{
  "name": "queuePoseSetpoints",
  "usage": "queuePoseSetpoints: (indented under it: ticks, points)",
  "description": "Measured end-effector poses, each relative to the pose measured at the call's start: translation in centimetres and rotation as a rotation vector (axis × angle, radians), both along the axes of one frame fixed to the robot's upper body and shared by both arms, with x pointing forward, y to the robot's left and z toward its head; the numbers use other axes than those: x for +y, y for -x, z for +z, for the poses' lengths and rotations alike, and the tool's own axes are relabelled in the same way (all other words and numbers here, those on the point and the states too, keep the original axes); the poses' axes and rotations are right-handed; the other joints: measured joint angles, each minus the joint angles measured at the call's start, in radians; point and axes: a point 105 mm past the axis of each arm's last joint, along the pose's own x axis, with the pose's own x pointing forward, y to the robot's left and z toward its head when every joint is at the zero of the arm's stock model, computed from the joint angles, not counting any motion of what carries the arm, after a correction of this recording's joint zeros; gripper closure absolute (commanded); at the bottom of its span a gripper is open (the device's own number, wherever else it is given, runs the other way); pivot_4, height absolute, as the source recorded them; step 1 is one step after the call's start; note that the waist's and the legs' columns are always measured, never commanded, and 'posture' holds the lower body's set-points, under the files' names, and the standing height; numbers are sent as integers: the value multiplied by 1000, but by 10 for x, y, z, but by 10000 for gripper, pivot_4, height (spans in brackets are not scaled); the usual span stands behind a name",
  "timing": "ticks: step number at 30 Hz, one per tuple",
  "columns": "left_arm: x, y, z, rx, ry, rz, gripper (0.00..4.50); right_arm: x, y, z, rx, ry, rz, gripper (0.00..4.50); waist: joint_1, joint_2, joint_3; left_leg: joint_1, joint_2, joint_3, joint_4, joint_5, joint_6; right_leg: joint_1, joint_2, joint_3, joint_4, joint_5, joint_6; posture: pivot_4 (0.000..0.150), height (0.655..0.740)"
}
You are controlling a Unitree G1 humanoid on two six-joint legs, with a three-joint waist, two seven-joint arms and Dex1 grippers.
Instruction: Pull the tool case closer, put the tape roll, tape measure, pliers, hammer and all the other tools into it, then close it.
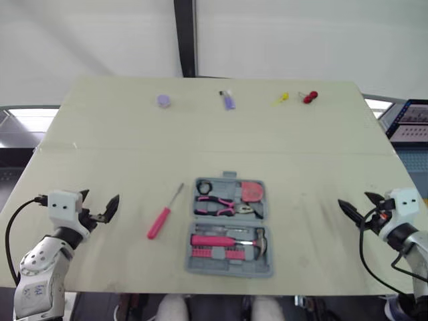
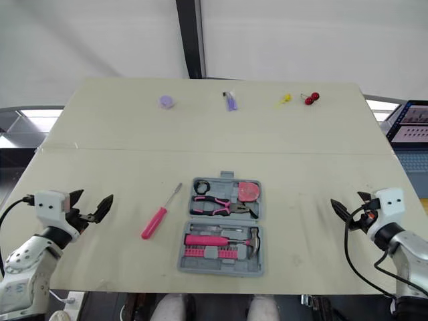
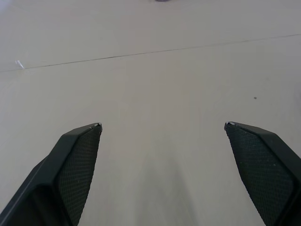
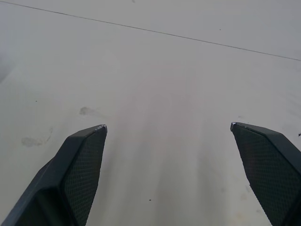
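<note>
The grey tool case has a long empty groove [image 1: 229,265] along its front edge, so the pink-handled screwdriver [image 1: 159,223] will go down into it lengthwise when I lower it.
A grey tool case [image 1: 229,226] lies open near the table's front edge, centre. Inside it I see a black tape roll [image 1: 203,186], a pink tape measure [image 1: 252,191], pink-handled pliers [image 1: 215,204], a hammer [image 1: 231,240] and a row of pink bits [image 1: 217,253]. A pink-handled screwdriver [image 1: 163,214] lies on the table just left of the case. My left gripper [image 1: 98,206] is open at the front left, well clear of the screwdriver. My right gripper [image 1: 356,208] is open at the front right, away from the case. Both wrist views show bare tabletop between the fingers [image 3: 77,155] [image 4: 82,157].
Along the far edge of the pale table [image 1: 120,147] lie a purple round piece [image 1: 164,100], a small purple and white item [image 1: 228,100], a yellow piece [image 1: 281,99] and a red piece [image 1: 309,97]. A screen [image 1: 409,124] stands off the table's right side.
</note>
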Motion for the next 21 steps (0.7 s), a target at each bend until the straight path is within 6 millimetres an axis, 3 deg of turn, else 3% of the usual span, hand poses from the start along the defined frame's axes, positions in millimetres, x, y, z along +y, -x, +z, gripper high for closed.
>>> queuePoseSetpoints:
  ticks: [11,14,16,21]
  points:
    - [-9,-4,-1,2,0,-32,0,-3,0,-4,11,-9,-12,454,-1,0,0,0,0,1,0,0,0,-1,0,2,0,0,0,1500,7400]
    - [-14,2,-3,6,-18,-51,0,4,-1,0,19,-47,14,454,-2,0,0,0,0,2,-1,0,0,-2,0,2,0,0,0,1500,7400]
    - [-20,7,-2,4,-11,-45,0,25,-1,7,41,-88,102,454,-3,1,0,0,0,2,-1,0,0,-3,1,3,1,0,0,1500,7400]
    - [-69,17,-11,58,44,-151,0,129,4,39,64,-168,520,454,-1,1,0,-1,0,2,0,0,0,-5,1,5,3,0,0,1500,7400]
